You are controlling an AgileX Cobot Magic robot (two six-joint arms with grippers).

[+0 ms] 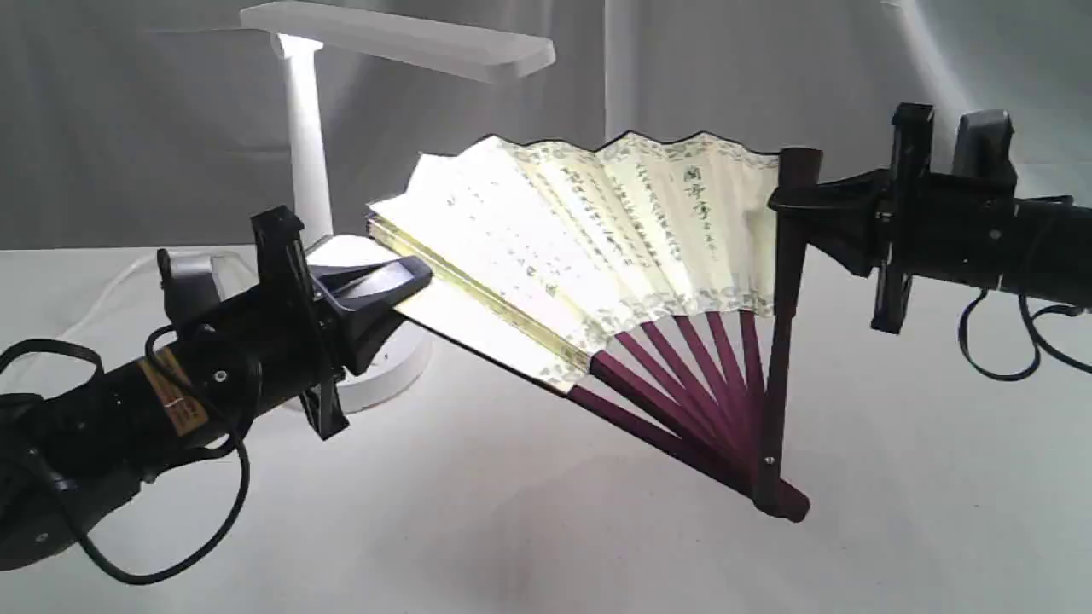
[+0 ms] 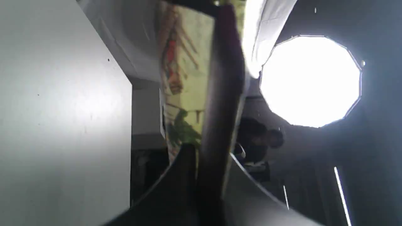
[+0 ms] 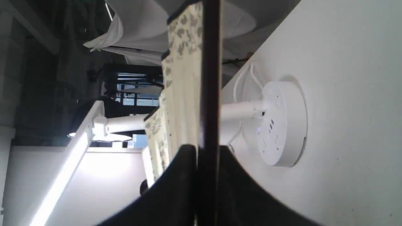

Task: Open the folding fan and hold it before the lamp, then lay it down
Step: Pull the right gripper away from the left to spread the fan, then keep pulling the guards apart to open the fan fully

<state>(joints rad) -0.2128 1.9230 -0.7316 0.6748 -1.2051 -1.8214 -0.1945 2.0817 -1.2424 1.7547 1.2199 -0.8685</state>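
The fan's folds bunch (image 1: 489, 312) along the fan guard in my left gripper. Next, I pull that guard down and away while my right gripper swings the fan's upright guard (image 1: 786, 276) wide.
The folding fan (image 1: 597, 247) is spread about halfway, its cream leaf with black calligraphy lit from above, maroon ribs meeting at a pivot near the table. My left gripper (image 1: 409, 277) is shut on the fan's left guard; in the left wrist view that guard (image 2: 220, 103) runs between the black fingers (image 2: 179, 182). My right gripper (image 1: 789, 205) is shut on the upright right guard (image 3: 209, 78). The white lamp (image 1: 303, 145) stands behind the fan at the left, its flat head (image 1: 401, 38) over the leaf; its round base (image 3: 282, 125) with sockets shows in the right wrist view.
The white table (image 1: 546, 529) carries the lamp's cord (image 1: 111, 294) at the far left. A grey curtain (image 1: 725, 68) hangs behind. Black cables (image 1: 1007, 341) dangle under the right arm. A bright studio light (image 2: 311, 81) fills part of the left wrist view.
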